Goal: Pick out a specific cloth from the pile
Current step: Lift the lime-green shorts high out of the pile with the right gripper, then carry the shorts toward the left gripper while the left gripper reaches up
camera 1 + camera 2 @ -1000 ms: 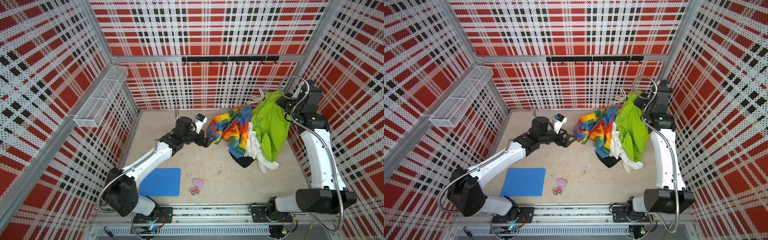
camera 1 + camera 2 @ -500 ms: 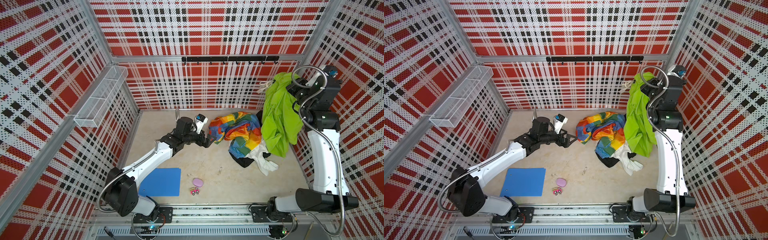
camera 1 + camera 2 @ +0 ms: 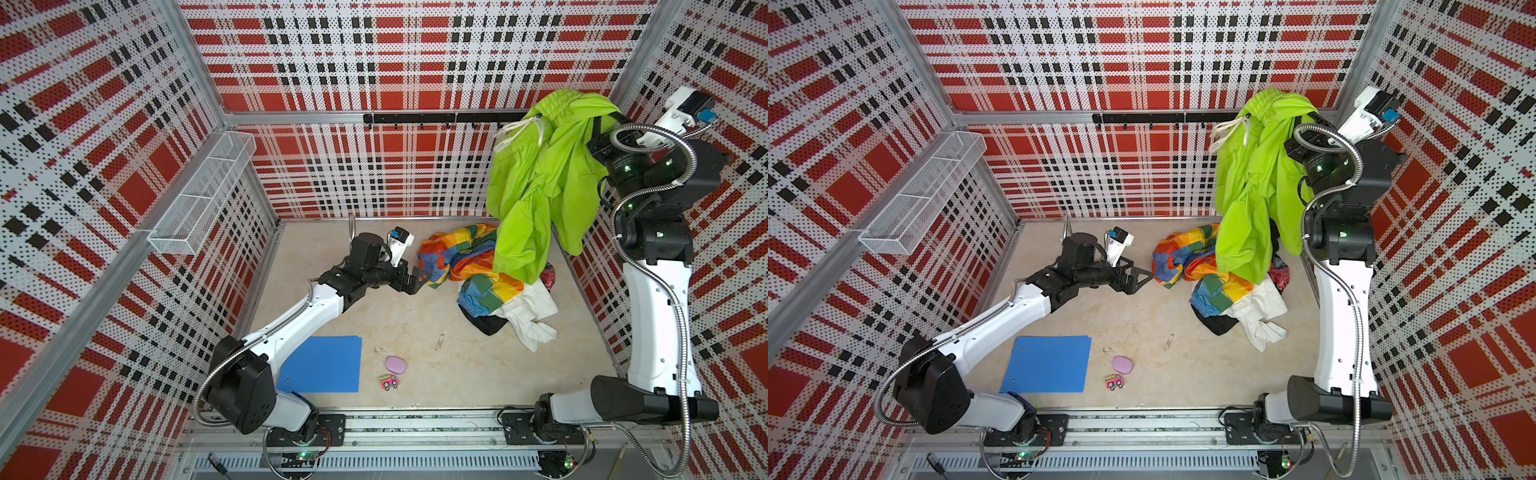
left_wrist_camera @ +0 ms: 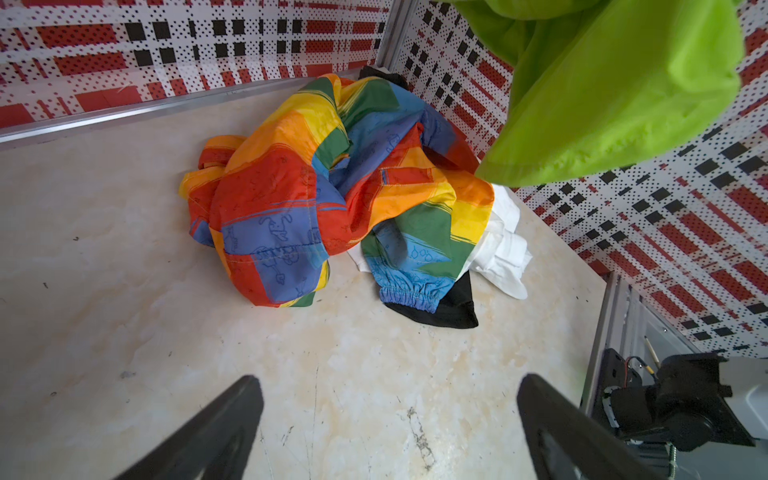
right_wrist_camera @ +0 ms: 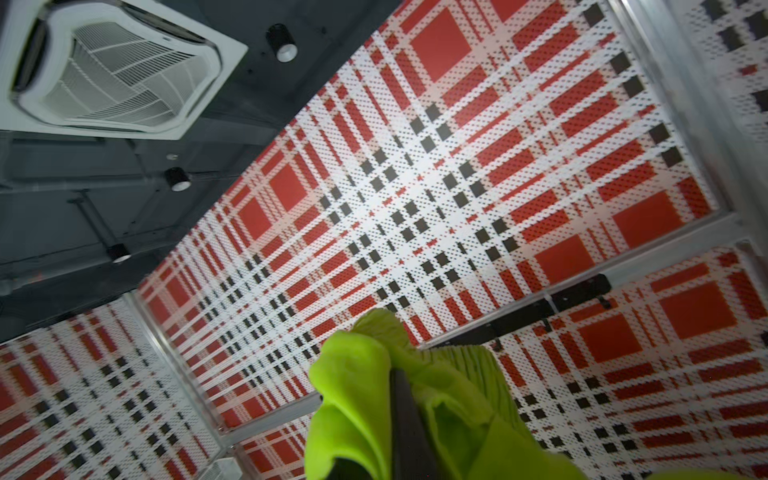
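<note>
My left gripper is open, and the lime-green cloth's drawstring side (image 3: 521,133) hangs free toward it. I should go on holding that gripper open until the waistband (image 3: 560,99) gets to its fingers, then close it there.
The lime-green cloth (image 3: 536,187) (image 3: 1254,187) hangs high by the back right corner, its gathered waistband and white drawstring (image 3: 519,129) uppermost. My right gripper (image 5: 397,374) is shut on the cloth, with green folds wrapped around its dark fingers. In both top views the cloth only partly hides that gripper. The cloth's lower end (image 4: 602,104) dangles over the right side of the pile (image 3: 469,266) (image 3: 1200,266) (image 4: 332,199), a rainbow fabric heap with white and black pieces. My left gripper (image 3: 419,278) (image 3: 1140,276) (image 4: 386,382) stands open and empty, low over the floor just left of the pile.
A blue folder (image 3: 322,365) lies on the floor at the front left, beside a pink oval thing (image 3: 395,364) and a small toy car (image 3: 388,381). A wire basket (image 3: 203,195) hangs on the left wall. A black hook rail (image 3: 436,118) runs along the back wall.
My right arm has risen and carried the green cloth up off the pile; the white garment it dragged has dropped back. The left arm has not moved.
</note>
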You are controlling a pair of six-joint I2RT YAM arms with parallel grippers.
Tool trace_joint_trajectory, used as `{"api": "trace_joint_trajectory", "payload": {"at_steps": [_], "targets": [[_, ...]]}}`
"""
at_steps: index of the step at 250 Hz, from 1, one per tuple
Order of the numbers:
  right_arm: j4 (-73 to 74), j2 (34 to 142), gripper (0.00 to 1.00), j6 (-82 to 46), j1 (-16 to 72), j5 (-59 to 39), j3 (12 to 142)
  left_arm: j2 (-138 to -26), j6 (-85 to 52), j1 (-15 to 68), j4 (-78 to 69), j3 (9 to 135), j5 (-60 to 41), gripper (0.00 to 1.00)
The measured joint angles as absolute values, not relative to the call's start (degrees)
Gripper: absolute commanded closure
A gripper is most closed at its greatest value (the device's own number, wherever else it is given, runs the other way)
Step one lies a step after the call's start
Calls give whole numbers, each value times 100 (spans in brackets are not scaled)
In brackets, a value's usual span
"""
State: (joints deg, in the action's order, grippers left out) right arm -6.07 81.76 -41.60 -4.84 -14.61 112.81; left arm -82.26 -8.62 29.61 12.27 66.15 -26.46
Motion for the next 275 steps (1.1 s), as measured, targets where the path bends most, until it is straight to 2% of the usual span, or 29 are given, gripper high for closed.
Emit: {"api": "trace_joint_trajectory", "payload": {"at_steps": [39,120,201,275], "targets": [[-224,8326,97,-4355,-108,-1857,11574,-7964,-985,2414,1037,6611,-2864,1],[204,8875,97,-4101,1798,-1833,12099,-7260,-1490,976,342,6346,-3317,1],[432,10331,97,-3876,3135,-1367,12820,-6626,-2038,-296,-336,5824,-3376,1],[615,11666,97,-4051,3868,-1166,13375,-6307,-2497,-1135,-770,5485,-3057,1]]}}
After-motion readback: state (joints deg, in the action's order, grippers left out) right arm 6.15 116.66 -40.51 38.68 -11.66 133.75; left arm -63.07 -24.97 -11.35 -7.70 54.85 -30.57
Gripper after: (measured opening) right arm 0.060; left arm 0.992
